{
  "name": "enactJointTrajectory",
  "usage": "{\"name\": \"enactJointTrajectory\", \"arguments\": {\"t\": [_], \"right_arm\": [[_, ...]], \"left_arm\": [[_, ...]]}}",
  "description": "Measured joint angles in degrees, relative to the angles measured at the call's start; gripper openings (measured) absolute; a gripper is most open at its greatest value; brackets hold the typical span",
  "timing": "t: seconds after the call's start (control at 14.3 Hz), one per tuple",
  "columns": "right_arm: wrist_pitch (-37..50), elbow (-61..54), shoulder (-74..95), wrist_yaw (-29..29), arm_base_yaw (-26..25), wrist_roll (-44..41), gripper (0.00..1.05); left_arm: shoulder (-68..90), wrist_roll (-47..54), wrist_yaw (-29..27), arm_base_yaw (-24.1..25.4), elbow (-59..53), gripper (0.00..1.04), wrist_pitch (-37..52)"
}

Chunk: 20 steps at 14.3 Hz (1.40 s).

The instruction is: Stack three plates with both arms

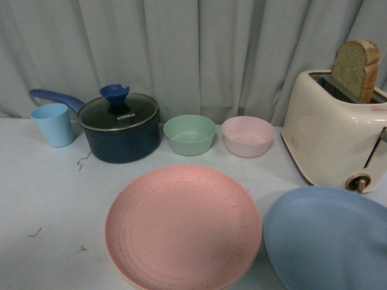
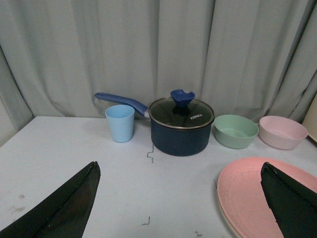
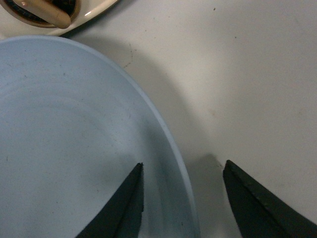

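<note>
My gripper will cover almost all the pink when it lowers the blue plate [image 1: 329,240], because the pink plate's rim [image 1: 184,168] curves just as wide as the blue plate.
The pink plate [image 1: 183,226] lies on the white table at front centre, and the light blue plate [image 1: 329,238] lies to its right. In the left wrist view a cream rim [image 2: 224,216] shows under the pink plate [image 2: 247,193], so the pink one rests on the cream-beige one. My left gripper [image 2: 180,163] is open above the table, with one finger [image 2: 290,198] over the pink plate's edge. My right gripper [image 3: 184,163] is open and straddles the rim of the blue plate [image 3: 64,139], one finger over the plate and one over the table. Neither arm shows in the front view.
Along the back stand a light blue cup [image 1: 53,124], a dark blue lidded pot [image 1: 121,127] with its handle pointing left, a green bowl [image 1: 189,134] and a pink bowl [image 1: 248,136]. A cream toaster [image 1: 332,133] holding bread sits just behind the blue plate. A curtain closes the back.
</note>
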Motion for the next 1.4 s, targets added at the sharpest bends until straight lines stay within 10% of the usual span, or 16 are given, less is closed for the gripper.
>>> {"name": "enactJointTrajectory", "arguments": {"t": [0.35, 0.63, 1.4], "right_arm": [[1.9, -3.5, -2.6, -4.4, -2.0, -0.1, 0.03], [-10.9, -14.7, -26.6, -12.4, -8.6, -4.1, 0.02], [-11.8, 16.7, -4.7, 2.4, 29.4, 12.5, 0.02]], "left_arm": [[0.0, 0.0, 0.0, 0.0, 0.0, 0.98, 0.0], [0.0, 0.0, 0.0, 0.0, 0.0, 0.98, 0.0], [0.0, 0.0, 0.0, 0.0, 0.0, 0.98, 0.0]]}}
